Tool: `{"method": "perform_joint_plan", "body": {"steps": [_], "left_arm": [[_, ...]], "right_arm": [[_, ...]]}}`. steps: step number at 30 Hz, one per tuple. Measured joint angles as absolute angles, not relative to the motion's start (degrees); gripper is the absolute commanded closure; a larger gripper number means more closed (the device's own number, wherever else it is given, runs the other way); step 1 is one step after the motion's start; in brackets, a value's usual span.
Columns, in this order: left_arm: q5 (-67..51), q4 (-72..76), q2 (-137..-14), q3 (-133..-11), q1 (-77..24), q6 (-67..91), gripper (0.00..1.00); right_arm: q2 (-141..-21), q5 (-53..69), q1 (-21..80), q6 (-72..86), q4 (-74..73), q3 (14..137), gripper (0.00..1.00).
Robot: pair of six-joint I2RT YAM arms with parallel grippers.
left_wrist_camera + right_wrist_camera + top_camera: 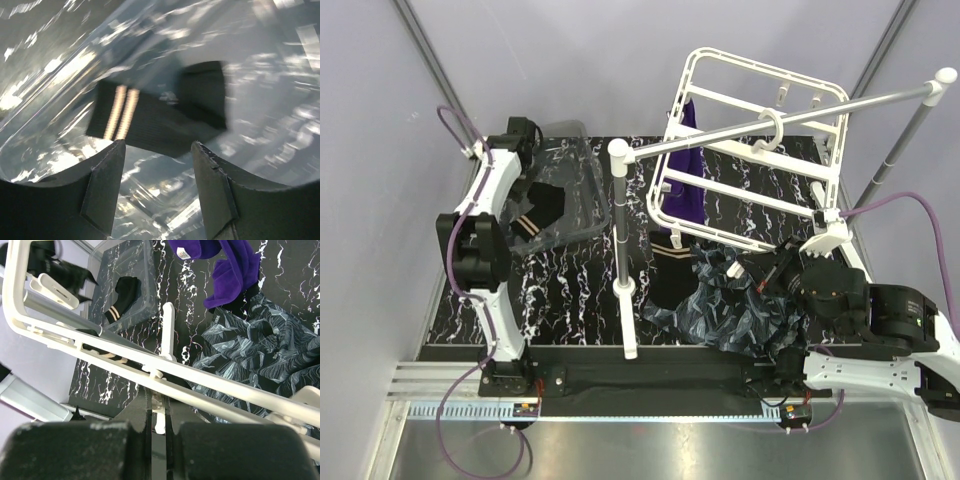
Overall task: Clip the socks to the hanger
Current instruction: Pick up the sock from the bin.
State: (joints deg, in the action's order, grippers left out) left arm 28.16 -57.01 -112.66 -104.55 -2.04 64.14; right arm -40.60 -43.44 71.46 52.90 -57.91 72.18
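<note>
The black sock (542,207) is the only thing lying in the clear bin (578,172), so I expect the bin to be empty once I lift the sock out.
The white hanger (770,72) hangs by its hook from a grey rod at the back right, with a purple sock (688,170) clipped at its left side. My right gripper (782,268) is at the frame's near right corner. In the right wrist view it (158,400) is shut on a small white clip (159,416) under the hanger's bars (215,382). My left gripper (532,148) is over a clear bin, open and empty (157,150), just above a black sock with two tan stripes (150,120).
The clear plastic bin (582,215) at the left holds a black sock (542,205). A dark patterned cloth pile (740,305) lies mid-table beneath the hanger. The grey rod (790,115) rests on grey posts with white joints; one post (623,260) stands centre front.
</note>
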Motion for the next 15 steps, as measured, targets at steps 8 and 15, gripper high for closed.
{"method": "perform_joint_plan", "body": {"steps": [8,15], "left_arm": [[24.36,-63.33,-118.48,-101.80,-0.93,74.06,0.57],[22.09,-61.63,-119.55,-96.82,-0.43,77.80,0.50]], "right_arm": [[-39.75,-43.24,71.46,52.90,-57.91,71.96,1.00],[-39.24,-42.78,71.46,52.77,-57.89,71.92,1.00]]}}
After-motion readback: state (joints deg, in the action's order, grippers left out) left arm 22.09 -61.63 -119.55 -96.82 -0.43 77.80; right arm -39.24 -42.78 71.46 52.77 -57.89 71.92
